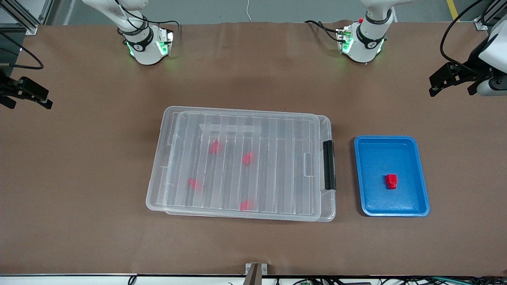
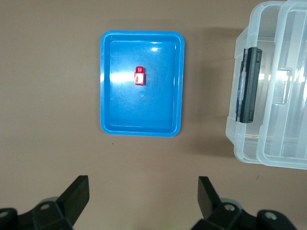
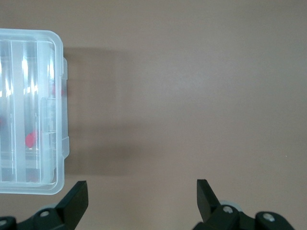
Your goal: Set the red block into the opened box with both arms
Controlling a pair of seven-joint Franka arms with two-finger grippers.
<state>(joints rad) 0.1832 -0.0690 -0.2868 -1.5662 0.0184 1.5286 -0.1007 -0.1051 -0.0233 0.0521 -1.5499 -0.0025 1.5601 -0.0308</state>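
The box's rim (image 1: 326, 128) is visible past the lid (image 1: 240, 164) by the black latch, so I expect the lid to slide flat across the box when I pull it.
The red block (image 1: 391, 181) (image 2: 139, 76) lies in a blue tray (image 1: 376, 166) (image 2: 158, 105) beside the box, toward the left arm's end of the table. The box (image 1: 156, 198) (image 2: 242, 143) (image 3: 56, 96) is clear plastic, and its ribbed lid (image 1: 277, 178) lies on top. A black latch (image 1: 329, 165) (image 2: 248, 85) sits on the short end facing the tray. My left gripper (image 1: 451, 89) (image 2: 142, 187) hangs open and empty over bare table at its end. My right gripper (image 1: 29, 105) (image 3: 141, 188) hangs open and empty over bare table at the right arm's end.
Several other small red blocks (image 1: 247, 158) show through the lid inside the box. Brown table surface (image 1: 253, 245) surrounds the box and tray. Both arm bases (image 1: 147, 47) (image 1: 362, 43) stand along the table edge farthest from the front camera.
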